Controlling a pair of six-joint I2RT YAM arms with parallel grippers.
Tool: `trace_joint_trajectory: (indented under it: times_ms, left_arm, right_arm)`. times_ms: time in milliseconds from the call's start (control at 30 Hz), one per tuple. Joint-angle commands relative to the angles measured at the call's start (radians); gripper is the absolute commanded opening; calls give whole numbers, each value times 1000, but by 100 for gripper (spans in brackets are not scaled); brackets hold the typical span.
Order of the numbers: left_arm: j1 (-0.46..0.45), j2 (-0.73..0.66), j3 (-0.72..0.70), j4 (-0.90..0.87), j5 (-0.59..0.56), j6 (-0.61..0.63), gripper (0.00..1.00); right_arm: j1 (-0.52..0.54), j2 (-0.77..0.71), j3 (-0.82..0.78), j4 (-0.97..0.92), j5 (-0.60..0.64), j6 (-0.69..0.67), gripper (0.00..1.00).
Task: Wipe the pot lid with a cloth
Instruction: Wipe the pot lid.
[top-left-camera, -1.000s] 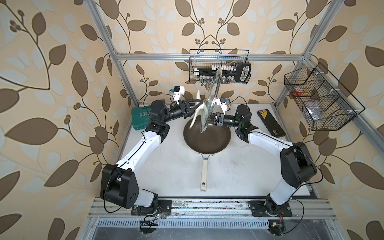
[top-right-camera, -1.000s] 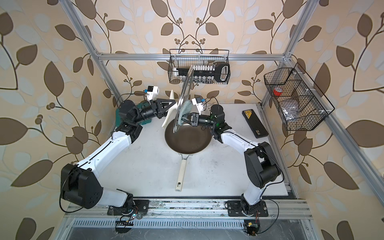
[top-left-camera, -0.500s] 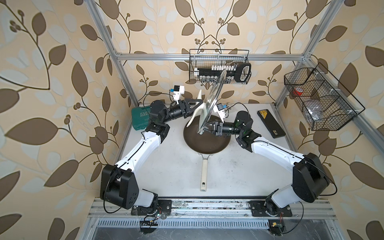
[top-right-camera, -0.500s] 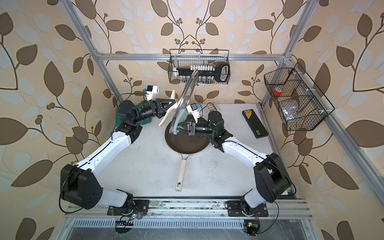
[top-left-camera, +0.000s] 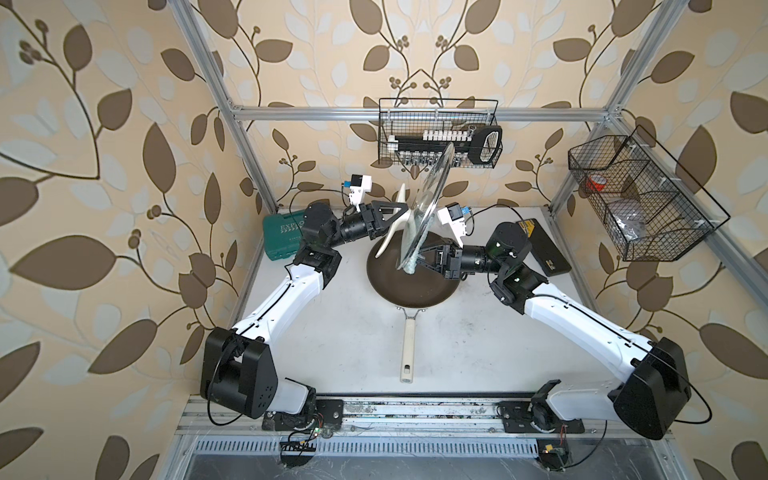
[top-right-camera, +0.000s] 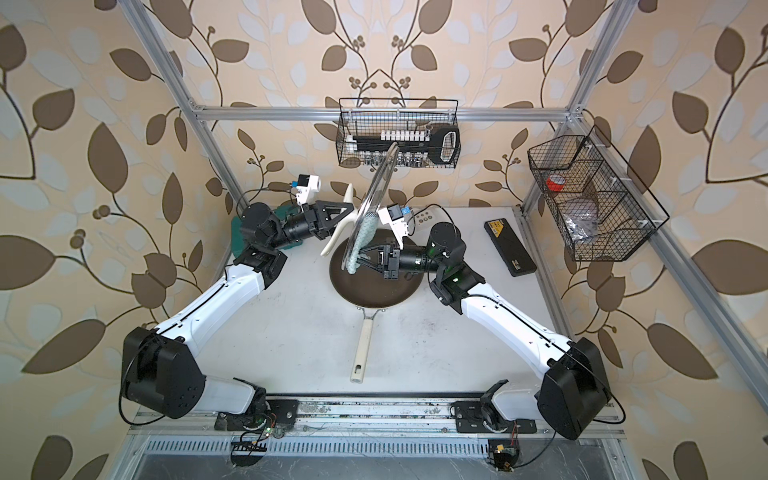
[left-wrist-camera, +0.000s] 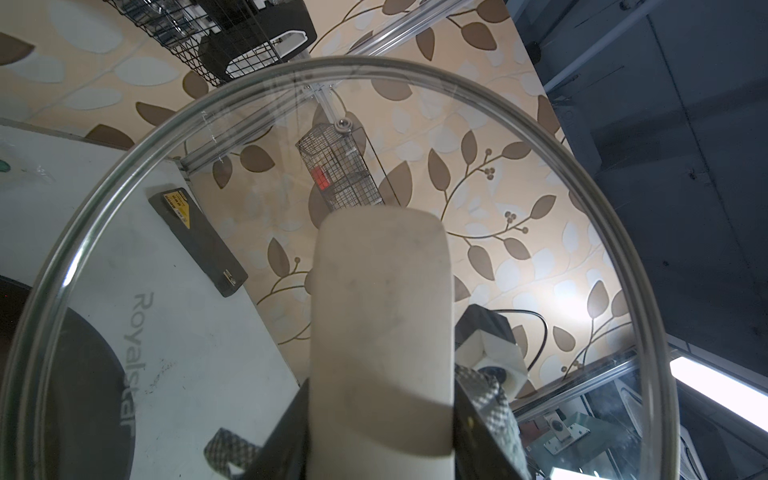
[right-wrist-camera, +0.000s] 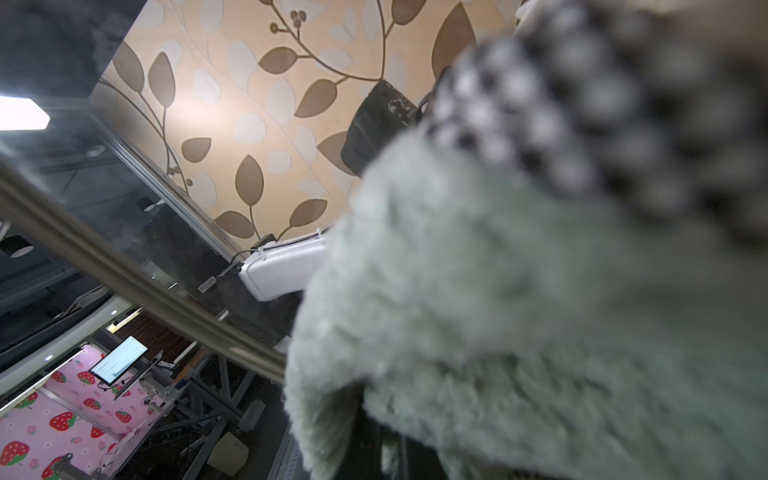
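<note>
Next, I wipe back up with my right gripper toward the middle of the pot lid's far side (top-right-camera: 375, 198), because the cloth is at the pot lid's lower rim (top-right-camera: 347, 266).
My left gripper (top-left-camera: 397, 214) is shut on the cream bar handle (left-wrist-camera: 382, 311) of the pot lid (top-left-camera: 428, 199) and holds it up on edge, leaning, above the dark frying pan (top-left-camera: 399, 286). In the left wrist view the clear glass lid (left-wrist-camera: 519, 208) fills the frame, a black finger on each side of the handle. My right gripper (top-right-camera: 360, 255) is shut on the cloth (top-right-camera: 361, 239), a pale green-grey rag pressed against the lower part of the lid's far face. The cloth (right-wrist-camera: 519, 311) covers the fingers in the right wrist view, with the lid's metal rim (right-wrist-camera: 124, 266) beside it.
The pan's long cream handle (top-left-camera: 408, 353) points toward the table's front edge. A green case (top-left-camera: 284, 232) lies at the back left and a black case (top-left-camera: 544, 249) at the back right. A clear packet (top-right-camera: 426, 217) lies in the wire basket on the right frame. Wire baskets hang on the back wall (top-left-camera: 438, 133) and right frame (top-left-camera: 640, 195).
My right gripper has slid the cloth down the lid toward its low edge, and the right elbow has swung outward. The lid's top has tipped slightly to the right. The left arm has stayed put.
</note>
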Motion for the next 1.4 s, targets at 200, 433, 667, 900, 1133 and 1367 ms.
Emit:
trace_joint_trajectory:
  times_ms: [200,433,667,900,1133,1367]
  left_arm:
    - [-9,-51,47,230,6,30,0]
    - [-9,-75,57,230,37,21,0]
    - [-10,-94,73,261,48,-18,0]
    - [-9,-114,96,261,48,-28,0]
    - [-9,-117,105,263,21,-20,0]
    - [-9,-101,95,285,7,-23,0]
  right_arm:
    - [-41,-26,179,-138,11,-91,0]
    - [-135,27,293,-162,-11,-84,0]
    - [-211,126,351,-143,-18,-68,0]
    - [-224,206,309,-80,-41,-39,0]
    - [-153,219,224,-52,-62,-50,0]
    - [-36,152,129,-62,-62,-83,0]
